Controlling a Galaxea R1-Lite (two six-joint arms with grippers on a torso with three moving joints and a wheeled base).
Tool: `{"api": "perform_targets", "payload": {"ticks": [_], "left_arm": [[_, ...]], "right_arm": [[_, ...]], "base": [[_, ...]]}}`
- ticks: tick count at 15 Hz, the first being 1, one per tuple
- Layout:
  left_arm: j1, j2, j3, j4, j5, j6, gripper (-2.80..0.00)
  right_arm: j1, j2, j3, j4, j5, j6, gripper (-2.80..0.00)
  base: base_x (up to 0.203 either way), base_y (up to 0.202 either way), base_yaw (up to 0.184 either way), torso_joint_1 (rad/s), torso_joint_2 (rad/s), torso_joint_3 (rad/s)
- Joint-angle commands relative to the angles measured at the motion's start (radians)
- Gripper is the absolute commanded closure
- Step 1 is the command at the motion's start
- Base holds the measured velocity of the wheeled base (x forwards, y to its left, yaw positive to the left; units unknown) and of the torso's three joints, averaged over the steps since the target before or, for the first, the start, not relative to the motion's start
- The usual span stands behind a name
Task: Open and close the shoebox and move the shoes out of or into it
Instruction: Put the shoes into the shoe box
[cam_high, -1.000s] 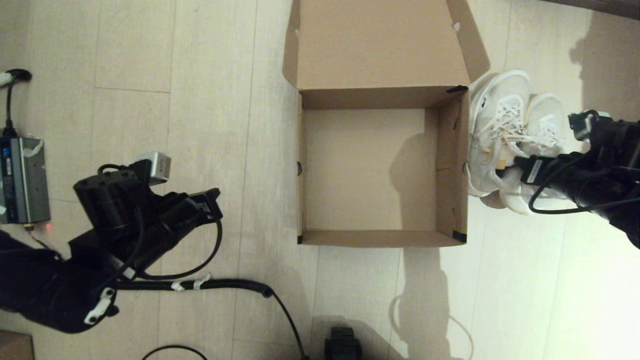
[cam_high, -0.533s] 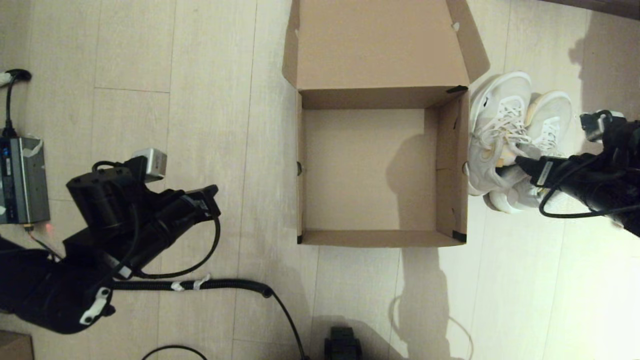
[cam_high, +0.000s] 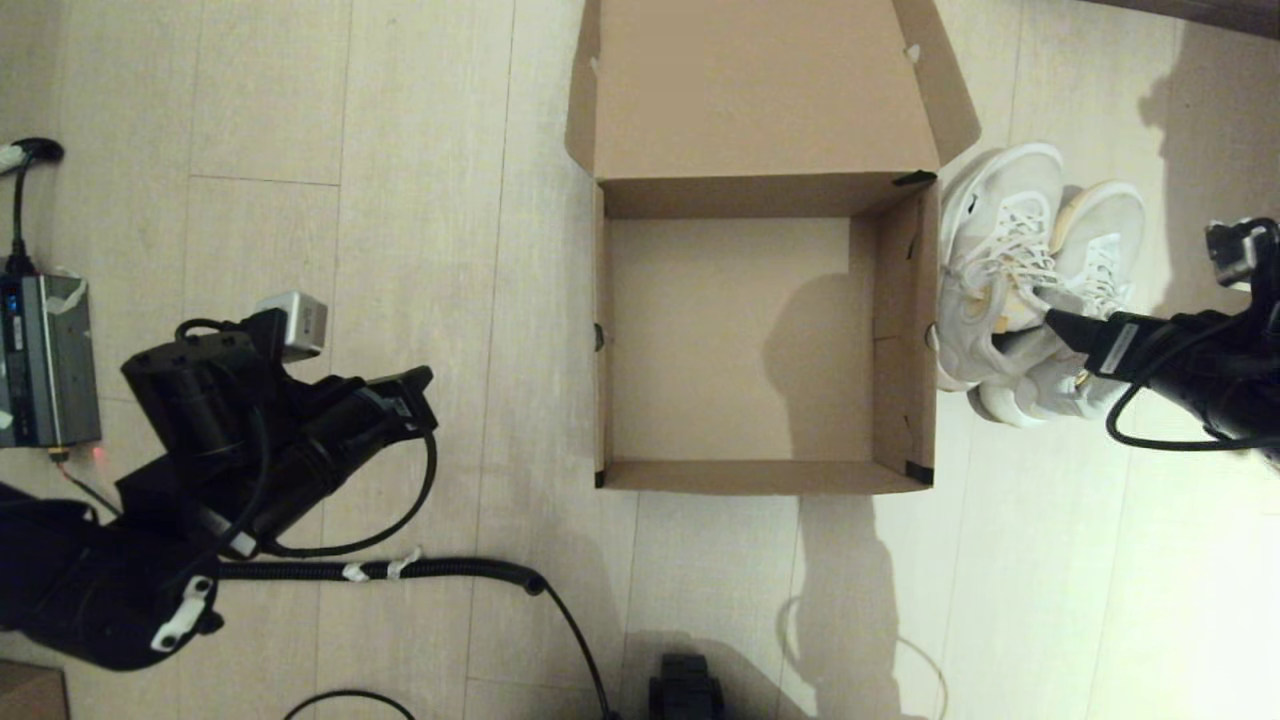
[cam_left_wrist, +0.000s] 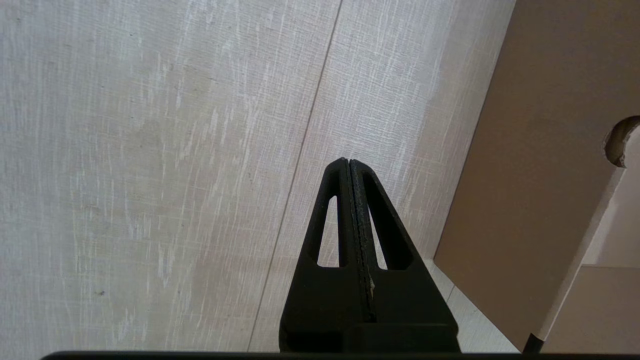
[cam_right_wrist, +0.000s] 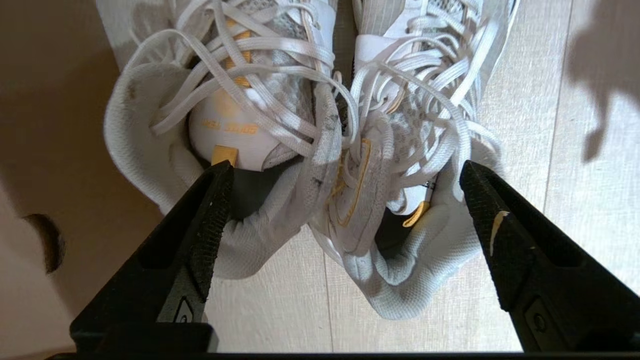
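The outer sneaker's collar (cam_right_wrist: 459, 234) has my right gripper's open fingers reaching past it, so I should put a finger inside each sneaker and squeeze their touching inner sides together (cam_right_wrist: 346, 171).
The brown shoebox (cam_high: 905, 330) stands open and empty on the floor, its lid (cam_high: 750, 90) folded back on the far side. The two white sneakers (cam_high: 1000, 260) lie side by side on the floor just right of the box, toes pointing away from me. My right gripper (cam_high: 1060, 325) is open at their heel end. In the right wrist view its fingers straddle both shoe collars (cam_right_wrist: 350, 200) without pressing them, with the box wall (cam_right_wrist: 50, 125) beside them. My left gripper (cam_high: 425, 385) hangs shut and empty over the floor left of the box (cam_left_wrist: 540, 175).
A grey power unit (cam_high: 45, 360) sits at the far left. Black cables (cam_high: 450, 570) run across the floor in front of me. A dark object (cam_high: 685, 690) lies at the bottom edge, below the box.
My right arm has drawn back to the right, and the shoes have settled slightly apart on the floor. The left arm has drifted a little to the left.
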Motion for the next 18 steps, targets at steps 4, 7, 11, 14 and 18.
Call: {"api": "perform_targets", "payload": {"ticks": [4,7,11,14,18], "left_arm": [[0.025,0.008,0.013,-0.007,-0.003,-0.006,0.00],[0.024,0.013,0.017,-0.008,-0.004,-0.006,0.00],[0.026,0.010,0.017,-0.008,-0.006,-0.006,0.00],[0.026,0.006,0.018,-0.008,-0.003,-0.006,0.00],[0.026,-0.003,0.018,-0.008,-0.002,-0.005,0.00]], "right_arm": [[-0.003,0.135,-0.009,-0.111,-0.003,0.007,-2.80],[-0.002,0.180,-0.032,-0.140,-0.009,0.008,-2.80],[-0.002,0.233,-0.059,-0.160,-0.009,0.055,0.00],[0.000,0.275,-0.074,-0.190,-0.010,0.076,0.00],[-0.001,0.159,-0.100,-0.083,-0.009,0.076,0.00]], "base": [[0.000,0.000,0.000,0.000,0.00,0.000],[0.000,0.000,0.000,0.000,0.00,0.000],[0.000,0.000,0.000,0.000,0.00,0.000],[0.000,0.000,0.000,0.000,0.00,0.000],[0.000,0.000,0.000,0.000,0.00,0.000]]}}
